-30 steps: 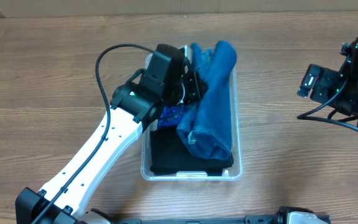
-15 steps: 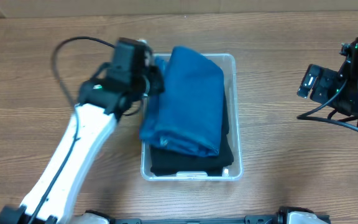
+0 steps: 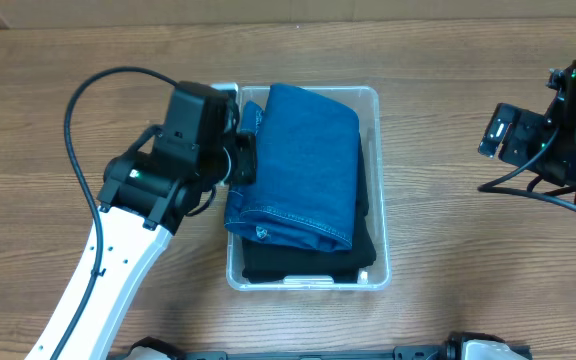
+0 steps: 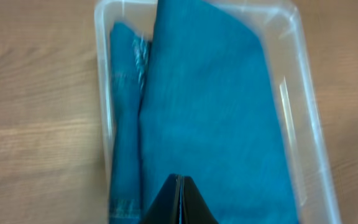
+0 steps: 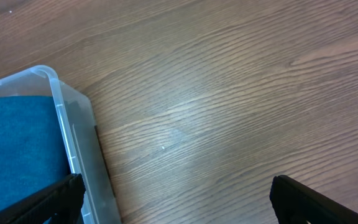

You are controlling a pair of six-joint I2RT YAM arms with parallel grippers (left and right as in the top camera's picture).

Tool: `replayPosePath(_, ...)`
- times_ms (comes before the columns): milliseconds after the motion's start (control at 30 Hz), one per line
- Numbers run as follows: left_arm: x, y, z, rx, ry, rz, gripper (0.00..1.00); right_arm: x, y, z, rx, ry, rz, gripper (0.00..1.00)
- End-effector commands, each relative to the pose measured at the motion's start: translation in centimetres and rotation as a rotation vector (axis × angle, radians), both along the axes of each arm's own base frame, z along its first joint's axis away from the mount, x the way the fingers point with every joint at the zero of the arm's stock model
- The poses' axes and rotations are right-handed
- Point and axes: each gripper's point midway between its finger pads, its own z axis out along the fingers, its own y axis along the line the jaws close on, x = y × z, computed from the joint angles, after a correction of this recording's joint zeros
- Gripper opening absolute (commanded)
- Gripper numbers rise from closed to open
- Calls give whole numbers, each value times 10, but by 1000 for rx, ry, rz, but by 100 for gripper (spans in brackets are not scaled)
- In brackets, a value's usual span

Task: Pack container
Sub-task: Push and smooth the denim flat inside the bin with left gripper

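Observation:
The jeans' far end [image 3: 303, 94] sticks up at the container's far rim. My left gripper should press down on the jeans' left side and then their middle, so that they settle inside.
The clear plastic container [image 3: 379, 190] stands at the table's middle. Folded blue jeans [image 3: 303, 165] lie in it on top of a black garment [image 3: 308, 262]. My left gripper [image 3: 240, 160] is shut and empty at the container's left rim, just above the jeans' left edge. In the left wrist view its closed jaws [image 4: 180, 199] hover over the jeans [image 4: 210, 106] inside the container [image 4: 306, 106]. My right gripper [image 5: 176, 199] is open and empty over bare table at the far right, with the container's corner [image 5: 61, 118] at the left of its view.
The wooden table [image 3: 468, 270] surrounds the container. The right arm [image 3: 558, 130] stays at the right edge. The left arm's cable [image 3: 78, 130] loops over the table to the left.
The jeans went from held up and bunched to lying in the container with their far end sticking up at the far rim. My left gripper let go of them and drew back to the left rim.

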Motion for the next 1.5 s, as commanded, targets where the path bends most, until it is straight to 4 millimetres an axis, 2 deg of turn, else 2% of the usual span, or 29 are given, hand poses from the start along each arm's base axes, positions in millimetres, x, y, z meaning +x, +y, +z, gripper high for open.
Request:
replayPosePath(0, -23, 4, -16, 102, 83, -82, 4, 1, -1, 2, -3, -11, -5, 100)
replayPosePath(100, -36, 11, -32, 158, 171, -106, 4, 1, -1, 2, -1, -13, -3, 100)
replayPosePath(200, -35, 13, -47, 189, 211, -108, 4, 1, -1, 2, -1, -12, -4, 100)
replayPosePath(400, -30, 7, -91, 240, 338, -125, 4, 2, -1, 2, -1, -13, -3, 100)
replayPosePath(500, -32, 3, -117, 276, 419, -143, 4, 2, -1, 2, -1, -13, -3, 100)
replayPosePath(700, -65, 3, -199, 408, 691, -201, 4, 2, -1, 3, -1, -16, -3, 100)
replayPosePath(767, -69, 2, -213, 433, 735, -210, 4, 2, -1, 3, -1, -16, -3, 100)
replayPosePath(867, -58, 3, -204, 450, 682, -201, 4, 2, -1, 3, -1, -16, -3, 100)
replayPosePath(933, -44, 0, -180, 438, 600, -190, 4, 2, -1, 3, -1, -16, -3, 100)
replayPosePath(1000, -24, -7, -135, 392, 454, -175, 4, 2, -1, 3, -1, -16, -3, 100)
replayPosePath(1033, -14, -13, -102, 346, 354, -168, 4, 2, -1, 3, -1, -16, -3, 100)
replayPosePath(1133, 2, -22, -31, 249, 139, -155, 4, 2, -1, 3, -1, -16, -3, 100)
replayPosePath(1200, 6, -25, -6, 206, 49, -146, 4, 2, -1, 3, -1, -16, -3, 100)
replayPosePath(1233, 10, -27, -2, 193, 26, -144, 4, 2, -1, 3, -1, -17, -3, 100)
replayPosePath(1300, 16, -33, -12, 195, 33, -152, 4, 2, -1, 3, -1, -17, -4, 100)
replayPosePath(1400, 15, -58, -57, 218, 148, -219, 4, 2, -1, 3, -1, -17, -3, 100)
replayPosePath(1467, 7, -76, -97, 244, 260, -277, 4, 2, -1, 3, -1, -17, -3, 100)
